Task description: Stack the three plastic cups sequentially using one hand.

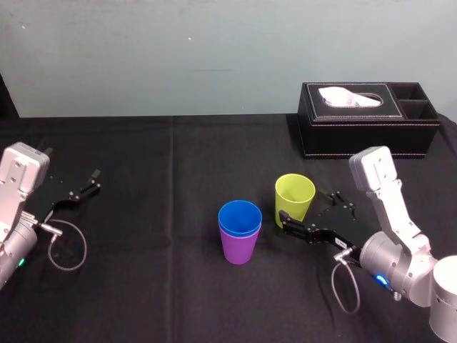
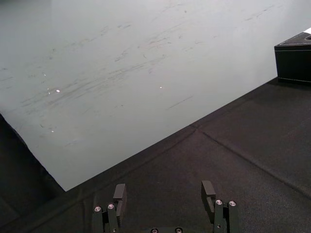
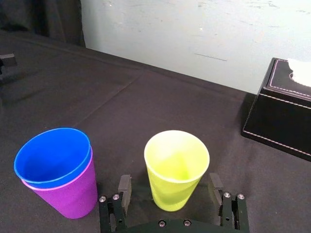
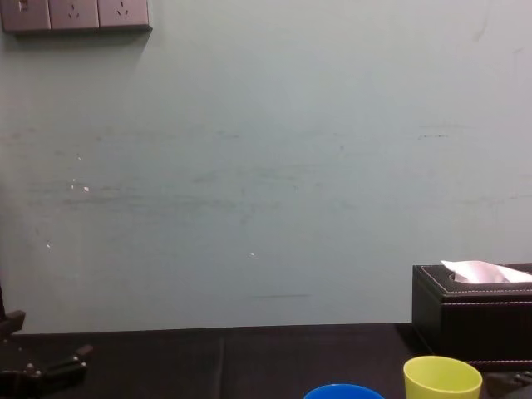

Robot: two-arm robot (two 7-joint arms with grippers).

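Observation:
The blue cup is down to its rim (image 3: 62, 180) in the purple cup, so the lime cup (image 3: 176, 170) will go in nearly as deep when I lower it.
A blue cup (image 1: 239, 216) sits nested inside a purple cup (image 1: 239, 250) at the middle of the black table. Just to their right stands a lime yellow-green cup (image 1: 294, 198), upright and alone. My right gripper (image 1: 307, 206) is open and low at the lime cup's base, one finger on each side. In the right wrist view the lime cup (image 3: 176, 170) stands between the fingertips (image 3: 125, 186) with a small gap on both sides, and the blue cup (image 3: 53, 155) in the purple cup (image 3: 68, 196) is beside it. My left gripper (image 1: 82, 189) rests open at the far left, holding nothing.
A black tissue box (image 1: 368, 128) with side compartments stands at the back right, behind the lime cup. Cable loops (image 1: 68, 246) hang by each wrist. A pale wall (image 4: 266, 166) rises behind the table's far edge.

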